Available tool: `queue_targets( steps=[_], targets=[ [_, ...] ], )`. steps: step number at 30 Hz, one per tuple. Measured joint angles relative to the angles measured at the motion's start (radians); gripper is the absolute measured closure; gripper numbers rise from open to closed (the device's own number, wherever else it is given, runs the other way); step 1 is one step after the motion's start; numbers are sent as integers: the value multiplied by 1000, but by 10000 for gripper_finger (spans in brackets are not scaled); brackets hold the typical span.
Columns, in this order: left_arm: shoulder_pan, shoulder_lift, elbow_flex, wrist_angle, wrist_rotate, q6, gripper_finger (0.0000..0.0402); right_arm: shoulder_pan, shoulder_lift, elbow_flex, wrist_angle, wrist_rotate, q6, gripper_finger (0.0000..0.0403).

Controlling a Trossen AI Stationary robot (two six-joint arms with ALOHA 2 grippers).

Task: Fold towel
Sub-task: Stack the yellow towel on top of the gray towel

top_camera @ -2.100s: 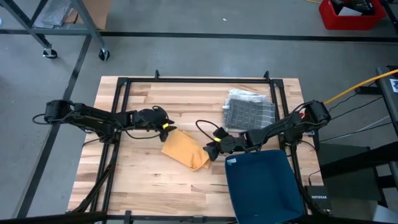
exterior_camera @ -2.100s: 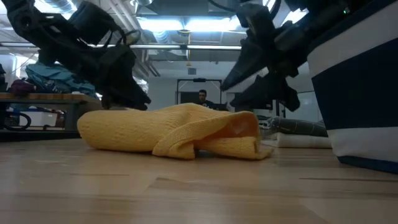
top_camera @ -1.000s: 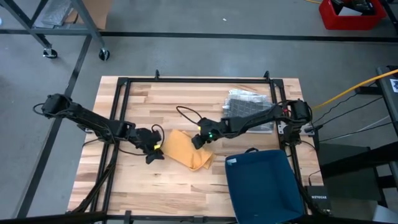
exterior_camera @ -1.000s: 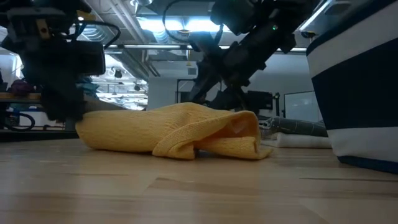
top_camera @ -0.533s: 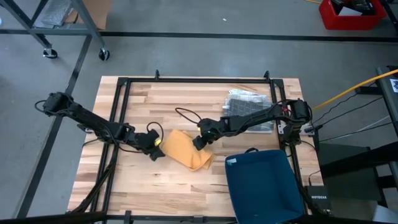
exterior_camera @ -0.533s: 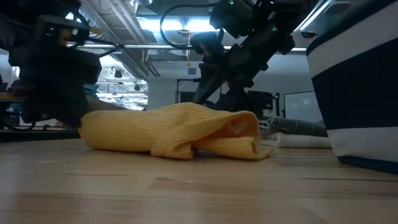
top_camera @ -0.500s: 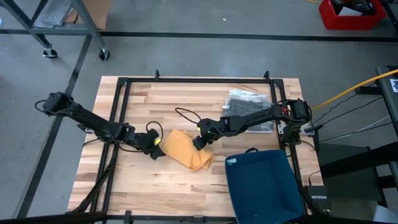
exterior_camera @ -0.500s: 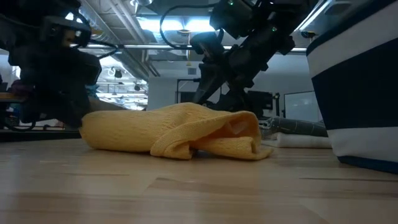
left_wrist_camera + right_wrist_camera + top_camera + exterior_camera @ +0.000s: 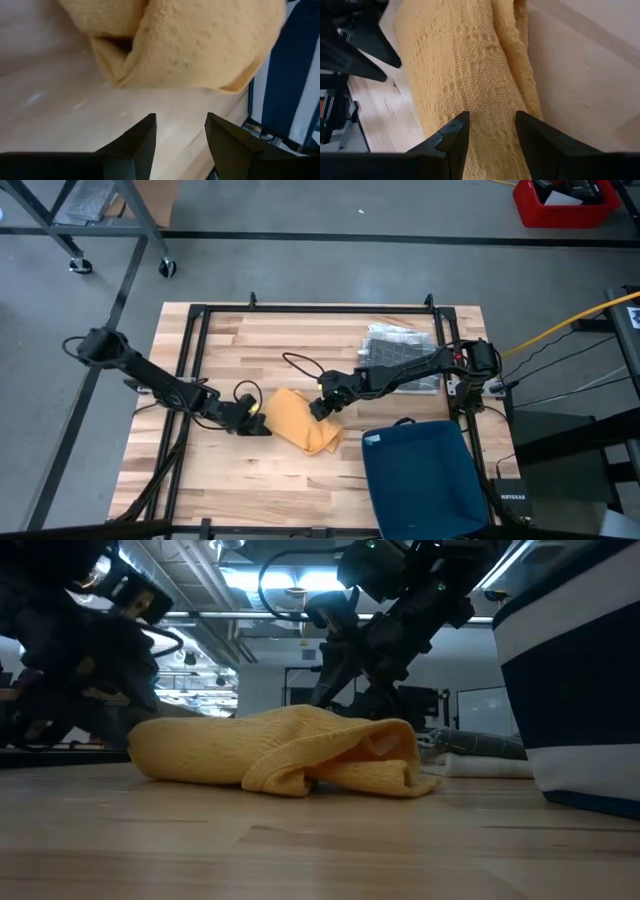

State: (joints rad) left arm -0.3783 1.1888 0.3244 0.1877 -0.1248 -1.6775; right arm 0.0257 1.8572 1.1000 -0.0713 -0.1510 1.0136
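Note:
I expect the yellow towel (image 9: pixel 298 420) to sag and hang in soft folds when I lift it, because a loose, hollow fold (image 9: pixel 120 46) shows at the towel's edge.
A yellow towel (image 9: pixel 296 420) lies bunched and partly folded over itself on the wooden table (image 9: pixel 220 480), resting on its underside (image 9: pixel 280 765). My left gripper (image 9: pixel 262 427) stands open just off the towel's left end, low over the table; in its wrist view the towel (image 9: pixel 200 45) lies ahead of the gripper (image 9: pixel 180 137), and bare wood shows between the fingers. My right gripper (image 9: pixel 316 410) is open at the towel's far right side, slanting down, its fingers over the towel's woven top (image 9: pixel 460 65). My right gripper (image 9: pixel 492 132) has its two fingers spread over the towel's top face (image 9: pixel 490 100) near its far right edge, coming slanting down from the table's right. Whether the fingertips touch the cloth I cannot tell.
A dark blue bin (image 9: pixel 420 480) stands at the near right, close to the towel's right end. A grey folded cloth (image 9: pixel 400 360) lies at the far right. A black frame (image 9: pixel 190 360) runs around the table. Bare wood lies toward the near left.
My left gripper has rolled about its own axis and shifted a little toward the table's near edge, staying beside the towel's left end. The right gripper has moved a little, and the towel has kept still.

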Motion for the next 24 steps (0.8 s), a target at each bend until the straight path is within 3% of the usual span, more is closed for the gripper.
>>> queue_targets(
  steps=[12, 19, 24],
  targets=[
    [48, 270, 2, 290, -9, -50, 242, -8, 14, 0, -10, 2, -52, 237],
    [130, 320, 3, 407, -24, 35, 242, -15, 62, 0, 21, -41, -15, 237],
    [182, 321, 3, 405, -41, 87, 242, -12, 96, 15, 30, -115, -12, 237]
  ],
)
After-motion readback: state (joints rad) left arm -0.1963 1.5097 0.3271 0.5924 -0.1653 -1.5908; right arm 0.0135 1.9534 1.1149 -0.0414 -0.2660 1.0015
